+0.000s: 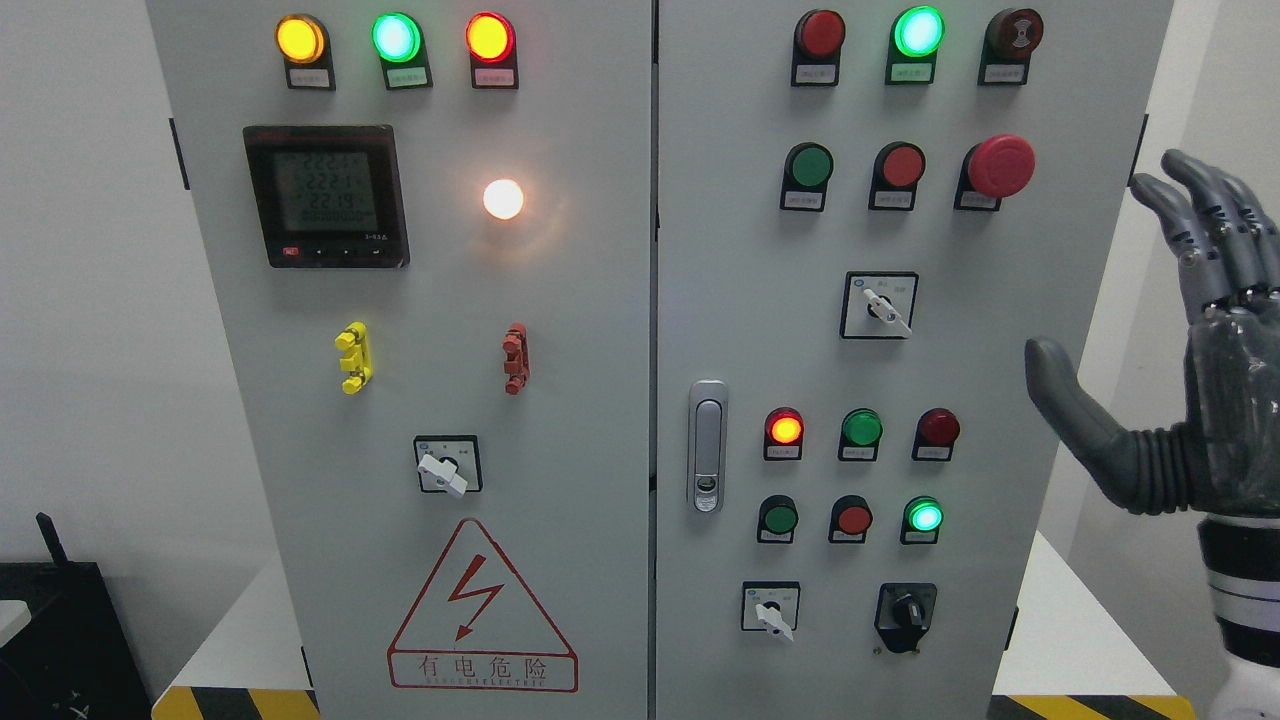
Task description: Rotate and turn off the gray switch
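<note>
My gripper will turn the gray switch's handle [888,312]. The handle is at a slant across its square plate [879,305], so it will swing a short way to upright and stay there.
A grey control cabinet [600,330] fills the head view. It carries three pale grey rotary switches: one on the left door [443,470], one at the right door's middle [885,308], and one at its lower part [772,612]. All three handles point down to the right. A black rotary knob [905,612] sits beside the lowest one. My right hand [1120,290] is raised off the cabinet's right edge, open, with its fingers [1205,225] spread upward and the thumb [1065,390] stretched towards the panel. It touches nothing. The left arm is out of view.
Lit indicator lamps and push buttons cover both doors, with a red mushroom stop button [1000,165] at the upper right. A metal door latch [707,445] sits by the centre seam. A digital meter [326,195] is on the left door. A black box [60,640] stands at the lower left.
</note>
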`<action>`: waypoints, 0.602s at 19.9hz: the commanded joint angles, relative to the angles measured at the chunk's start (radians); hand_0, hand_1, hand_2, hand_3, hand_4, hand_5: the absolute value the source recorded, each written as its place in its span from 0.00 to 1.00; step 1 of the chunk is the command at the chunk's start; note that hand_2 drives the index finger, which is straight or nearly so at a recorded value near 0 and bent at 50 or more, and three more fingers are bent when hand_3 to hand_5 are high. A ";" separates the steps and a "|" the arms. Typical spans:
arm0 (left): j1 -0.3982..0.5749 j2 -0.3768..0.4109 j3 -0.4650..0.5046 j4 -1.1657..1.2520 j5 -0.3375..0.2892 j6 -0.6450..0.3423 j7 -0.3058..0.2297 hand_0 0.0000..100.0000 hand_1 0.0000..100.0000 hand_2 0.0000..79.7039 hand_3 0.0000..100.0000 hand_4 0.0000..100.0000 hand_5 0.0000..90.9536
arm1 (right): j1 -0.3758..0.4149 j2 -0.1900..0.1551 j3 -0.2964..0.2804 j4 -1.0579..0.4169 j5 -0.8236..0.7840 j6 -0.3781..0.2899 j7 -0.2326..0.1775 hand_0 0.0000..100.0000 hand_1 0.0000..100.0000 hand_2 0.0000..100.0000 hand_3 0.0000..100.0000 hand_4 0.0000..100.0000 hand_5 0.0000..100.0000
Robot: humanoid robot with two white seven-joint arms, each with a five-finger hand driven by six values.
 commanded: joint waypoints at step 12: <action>0.000 0.000 0.032 0.000 0.000 0.000 0.000 0.12 0.39 0.00 0.00 0.00 0.00 | -0.004 0.071 0.041 0.061 -0.005 0.005 0.005 0.37 0.27 0.18 0.62 0.63 0.78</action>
